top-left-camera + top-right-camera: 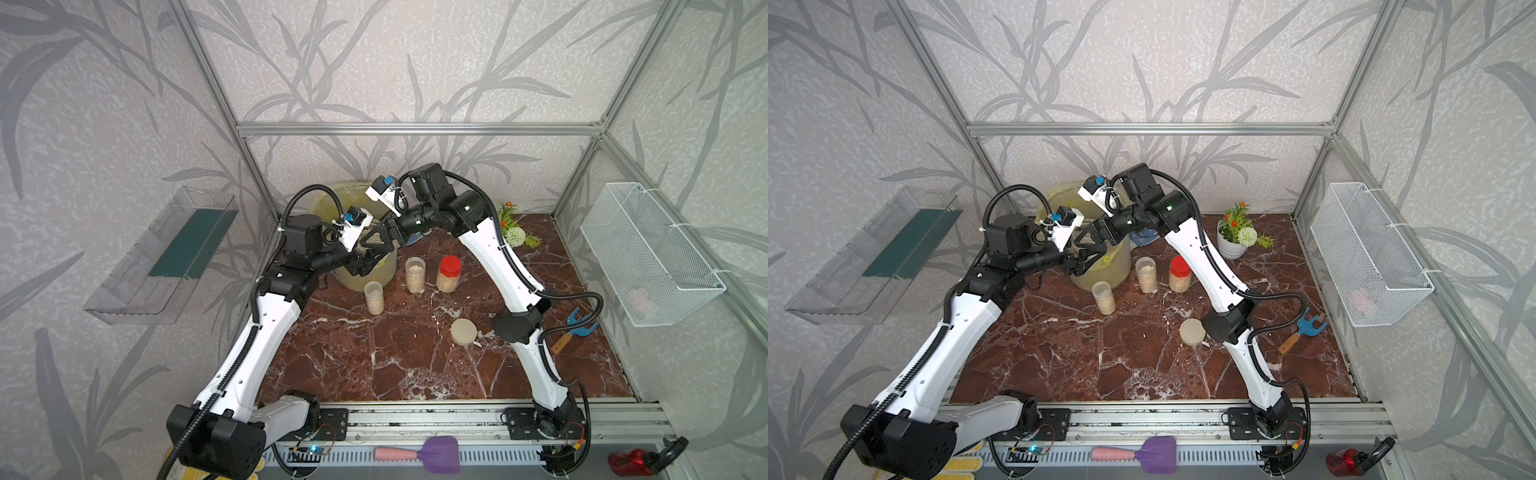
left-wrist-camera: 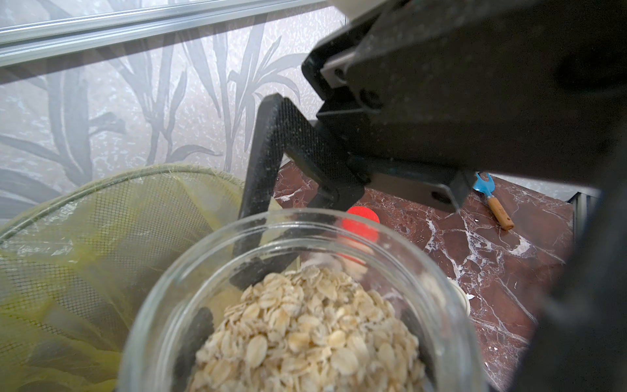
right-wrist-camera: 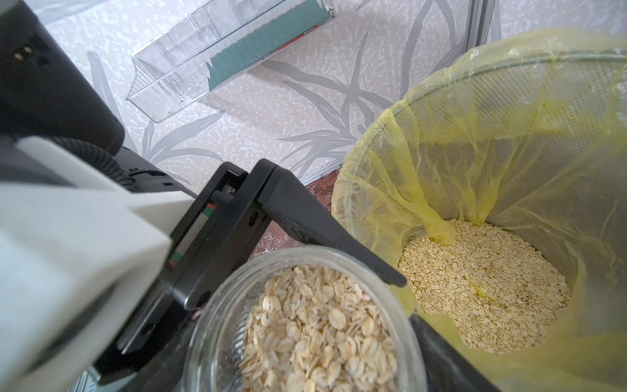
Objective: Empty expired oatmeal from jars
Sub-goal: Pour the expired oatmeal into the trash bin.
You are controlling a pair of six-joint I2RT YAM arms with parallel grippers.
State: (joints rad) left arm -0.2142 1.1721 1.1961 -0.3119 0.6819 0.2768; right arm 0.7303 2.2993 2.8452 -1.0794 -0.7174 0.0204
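The jar's opening (image 2: 303,300) points toward the wrists of both my grippers, so my right gripper should hold the jar while my left gripper grabs it by its bottom.
A squat wide open jar (image 2: 159,305) full of oatmeal (image 2: 305,332) hangs by the rim of the yellow-lined bucket (image 3: 373,135), where more oatmeal (image 3: 485,288) lies at the bottom. My left gripper (image 1: 365,262) is shut on the jar, its fingers (image 2: 200,332) showing through the glass. My right gripper (image 1: 376,241) meets it from the other side with the same jar (image 3: 217,322) between its jaws; whether they press on it is unclear. Two slim open jars (image 1: 373,297) (image 1: 414,274) and a closed red-capped jar (image 1: 449,274) stand on the table.
A beige lid (image 1: 463,331) lies alone mid-table by the right arm. A white flower pot (image 1: 1231,245) stands at the back right, a blue fork tool (image 1: 575,328) at the right. A wire basket (image 1: 648,253) and a clear shelf (image 1: 166,257) hang on the walls.
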